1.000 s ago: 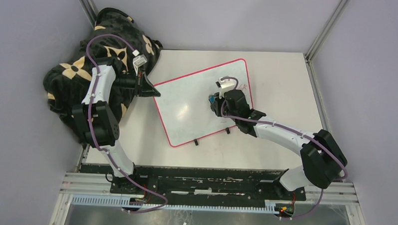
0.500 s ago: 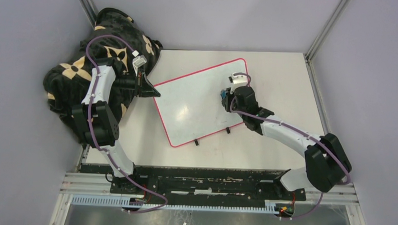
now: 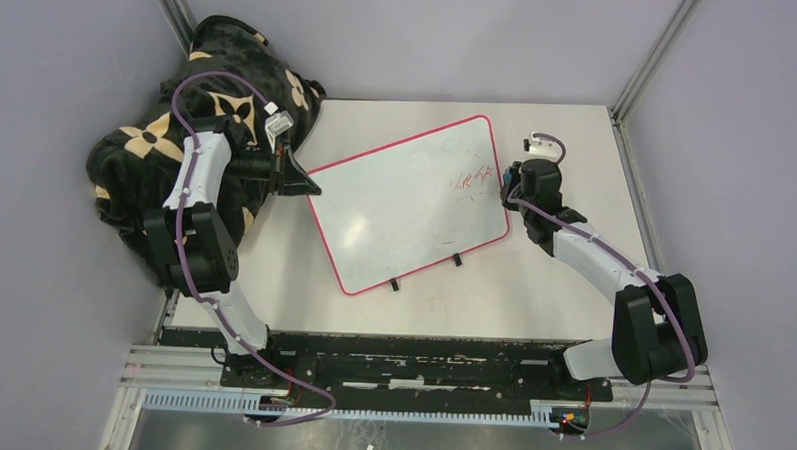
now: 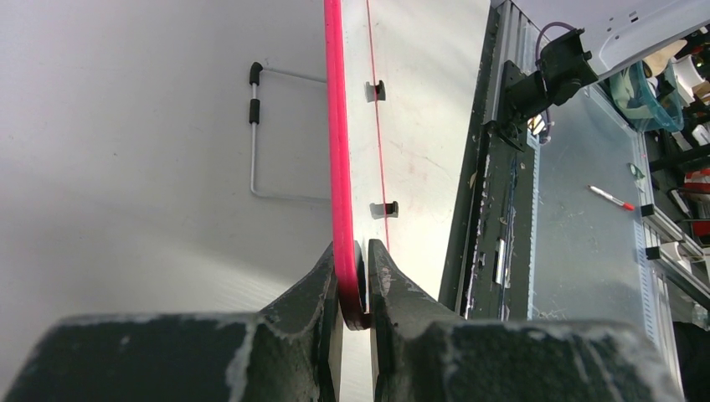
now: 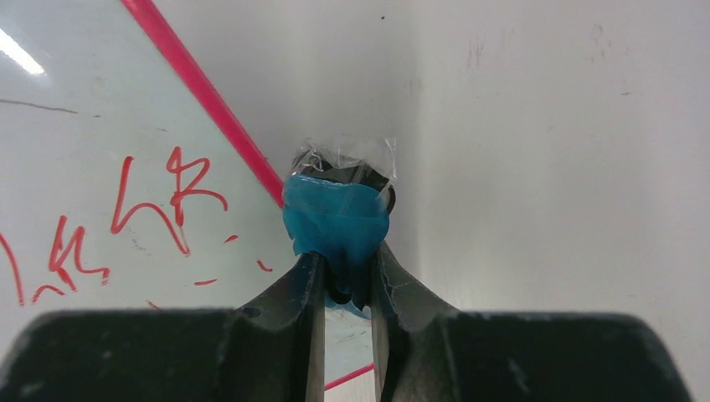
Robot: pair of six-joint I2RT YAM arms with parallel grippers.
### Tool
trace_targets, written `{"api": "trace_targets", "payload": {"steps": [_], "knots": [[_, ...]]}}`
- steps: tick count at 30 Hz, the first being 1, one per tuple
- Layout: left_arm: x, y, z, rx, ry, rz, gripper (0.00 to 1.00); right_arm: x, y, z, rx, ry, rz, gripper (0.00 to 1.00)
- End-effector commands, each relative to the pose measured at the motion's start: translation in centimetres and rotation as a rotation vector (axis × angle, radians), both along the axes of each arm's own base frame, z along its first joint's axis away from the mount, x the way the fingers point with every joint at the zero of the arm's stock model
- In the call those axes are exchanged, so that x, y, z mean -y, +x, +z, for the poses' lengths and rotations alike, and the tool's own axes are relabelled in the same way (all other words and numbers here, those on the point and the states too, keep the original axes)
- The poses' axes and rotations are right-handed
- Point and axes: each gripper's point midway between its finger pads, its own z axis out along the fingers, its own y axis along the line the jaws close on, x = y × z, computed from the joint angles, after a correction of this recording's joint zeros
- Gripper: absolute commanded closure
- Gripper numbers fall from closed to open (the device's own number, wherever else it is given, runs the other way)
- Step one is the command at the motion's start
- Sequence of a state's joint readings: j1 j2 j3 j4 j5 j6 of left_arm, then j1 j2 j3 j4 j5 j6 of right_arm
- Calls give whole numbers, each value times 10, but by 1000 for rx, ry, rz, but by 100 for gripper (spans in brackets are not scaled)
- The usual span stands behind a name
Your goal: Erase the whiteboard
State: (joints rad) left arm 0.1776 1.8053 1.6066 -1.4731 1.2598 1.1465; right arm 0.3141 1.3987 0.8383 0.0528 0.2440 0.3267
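The blue eraser wad in my right gripper is over the red-pink rim point(image 3: 500, 169), so I need to move the wad back inward and wipe across the red writing point(image 3: 473, 178).
The whiteboard point(image 3: 395, 210) lies tilted on the table, white with a red-pink rim and two black feet on its near edge. Red writing point(image 3: 473, 178) remains near its far right corner, also seen in the right wrist view point(image 5: 159, 197). My left gripper point(image 3: 311, 187) is shut on the board's left rim point(image 4: 339, 167). My right gripper point(image 3: 511, 179) is shut on a blue eraser wad point(image 5: 336, 219) with a bit of clear plastic, and sits at the board's right edge, just off the writing.
A black blanket with tan flower prints point(image 3: 167, 137) is heaped at the table's far left, under the left arm. A thin wire stand point(image 4: 255, 134) shows under the board. The table's metal front rail point(image 3: 409, 370) runs along the near edge.
My right gripper has swept with the eraser from the board's middle right to its right edge, uncovering the red writing. The left gripper has kept still on the rim.
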Motion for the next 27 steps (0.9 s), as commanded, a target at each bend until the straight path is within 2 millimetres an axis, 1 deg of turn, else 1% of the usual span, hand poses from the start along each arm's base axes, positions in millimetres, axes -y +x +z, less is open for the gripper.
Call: {"api": "trace_targets", "payload": {"steps": [1,3,7,10,12,15,20,22,23,24,27], "knots": [[-8,-2,-5,137,100,-47,97,-22,4,18,62,98,75,99],[-8,-2,-6,132,97,-47,97,-31,4,26,86,116,107,99],[-7,-2,-6,130,91,-47,97,-42,3,40,109,122,141,99],[-6,-1,-5,132,87,-47,97,-57,2,46,111,128,183,99],[-7,0,-4,133,84,-44,97,-74,0,47,112,130,225,99],[-7,0,-3,134,83,-42,97,-107,-4,48,111,131,298,99],[-7,0,0,139,89,-40,97,-168,-9,52,107,139,436,99],[-6,-1,1,142,91,-41,97,-185,-9,54,102,136,471,99],[-7,-1,2,140,94,-40,97,-190,-7,54,95,133,477,99],[-7,-1,2,141,96,-38,97,-191,-5,54,91,127,472,99],[-8,-1,4,147,102,-37,97,-182,3,56,103,86,429,99]]}}
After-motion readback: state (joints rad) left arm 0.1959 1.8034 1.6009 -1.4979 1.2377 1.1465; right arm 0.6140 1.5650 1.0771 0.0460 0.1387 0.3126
